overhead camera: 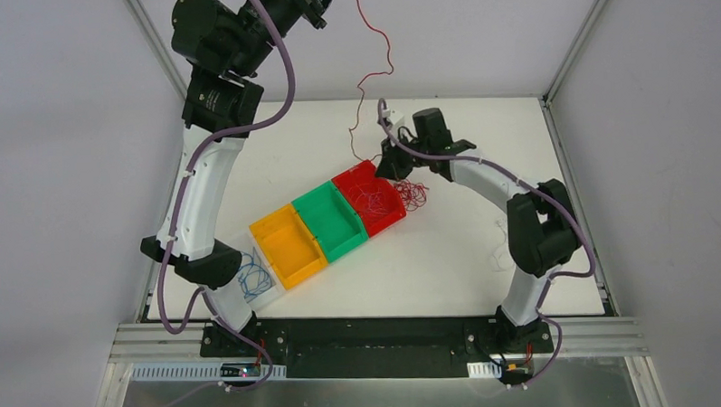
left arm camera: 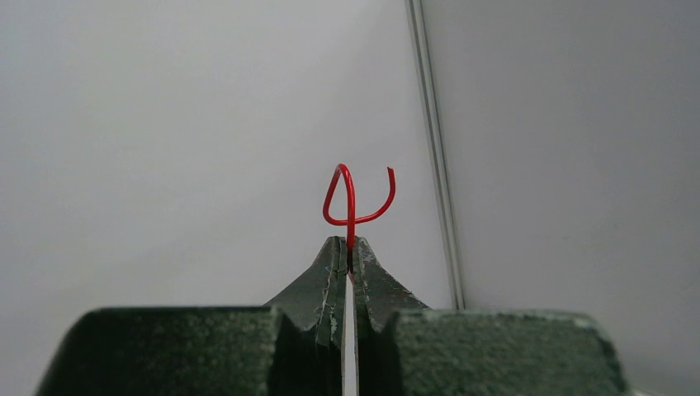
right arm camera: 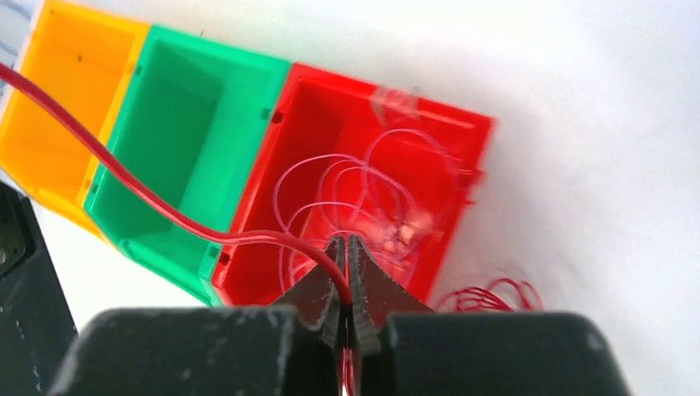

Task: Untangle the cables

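My right gripper should move the red cable's tangled loops (overhead camera: 412,195) away, over the open space (overhead camera: 473,213) by the white cable, because they hang close beside the red bin.
My left gripper (left arm camera: 350,252) is raised high at the back, out of the top view past its upper edge, and is shut on the end of a bright red cable (left arm camera: 351,202). That cable (overhead camera: 374,58) hangs down in curls to my right gripper (overhead camera: 390,163), which is shut on it (right arm camera: 165,202) just above the red bin (overhead camera: 369,199). The red bin holds a tangle of red cables (right arm camera: 363,190), and more loops spill onto the table beside it (overhead camera: 414,193). Blue cables (overhead camera: 251,280) lie in a clear bin at the front left.
A green bin (overhead camera: 330,221) and an orange bin (overhead camera: 288,247) stand in a diagonal row with the red one. A thin white cable (overhead camera: 501,244) lies on the table by the right arm. Frame posts stand at the back corners.
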`<control>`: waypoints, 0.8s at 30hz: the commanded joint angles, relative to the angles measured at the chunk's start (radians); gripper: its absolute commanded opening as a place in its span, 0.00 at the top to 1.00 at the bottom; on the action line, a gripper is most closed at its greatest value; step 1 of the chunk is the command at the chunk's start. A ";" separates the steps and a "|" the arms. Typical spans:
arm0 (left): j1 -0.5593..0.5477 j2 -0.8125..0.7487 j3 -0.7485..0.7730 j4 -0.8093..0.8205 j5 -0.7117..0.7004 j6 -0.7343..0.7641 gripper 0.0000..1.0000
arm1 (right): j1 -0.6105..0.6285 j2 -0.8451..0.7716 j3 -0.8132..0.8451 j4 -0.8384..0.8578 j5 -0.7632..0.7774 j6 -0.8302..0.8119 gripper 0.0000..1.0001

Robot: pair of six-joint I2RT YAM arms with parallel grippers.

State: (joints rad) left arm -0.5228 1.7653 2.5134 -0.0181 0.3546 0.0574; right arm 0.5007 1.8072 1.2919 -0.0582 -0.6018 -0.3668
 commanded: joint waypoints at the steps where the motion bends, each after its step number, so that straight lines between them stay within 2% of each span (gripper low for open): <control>1: 0.001 -0.067 -0.085 0.033 -0.028 0.046 1.00 | -0.156 -0.126 0.225 -0.144 0.037 0.038 1.00; 4: 0.001 -0.098 -0.182 0.035 -0.027 0.038 1.00 | -0.304 -0.177 0.439 -0.270 -0.044 0.126 1.00; 7: 0.001 -0.115 -0.261 0.039 -0.037 0.000 1.00 | -0.355 -0.226 0.544 -0.331 -0.148 0.236 1.00; 9: 0.001 -0.120 -0.309 0.040 -0.047 -0.025 1.00 | -0.346 -0.267 0.468 -0.326 -0.183 0.271 1.00; 11: 0.002 -0.126 -0.369 0.042 -0.050 -0.041 1.00 | -0.336 -0.272 0.308 -0.302 -0.163 0.291 1.00; 13: 0.006 -0.129 -0.433 0.032 -0.041 -0.053 1.00 | -0.326 -0.214 0.217 -0.422 -0.151 0.222 1.00; 15: 0.014 -0.127 -0.476 -0.011 -0.024 -0.115 1.00 | -0.321 -0.168 0.257 -0.551 -0.198 0.182 1.00; 16: 0.017 -0.128 -0.491 -0.036 -0.018 -0.136 1.00 | -0.325 -0.178 0.298 -0.560 -0.219 0.186 1.00; 17: 0.019 -0.134 -0.507 -0.053 -0.013 -0.156 1.00 | -0.335 -0.208 0.328 -0.522 -0.226 0.204 1.00; 20: 0.020 -0.161 -0.586 -0.062 0.008 -0.181 1.00 | -0.393 -0.315 0.302 -0.242 -0.186 0.332 1.00; 22: 0.019 -0.175 -0.634 -0.061 0.027 -0.191 1.00 | -0.397 -0.305 0.216 -0.276 -0.133 0.230 1.00; 24: 0.020 -0.183 -0.677 -0.064 0.049 -0.190 1.00 | -0.395 -0.231 0.174 -0.446 -0.095 0.061 1.00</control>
State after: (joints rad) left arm -0.5091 1.6596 1.8923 -0.1009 0.3428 -0.0849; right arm 0.1154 1.5963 1.5105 -0.4278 -0.7467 -0.1310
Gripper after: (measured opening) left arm 0.014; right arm 0.012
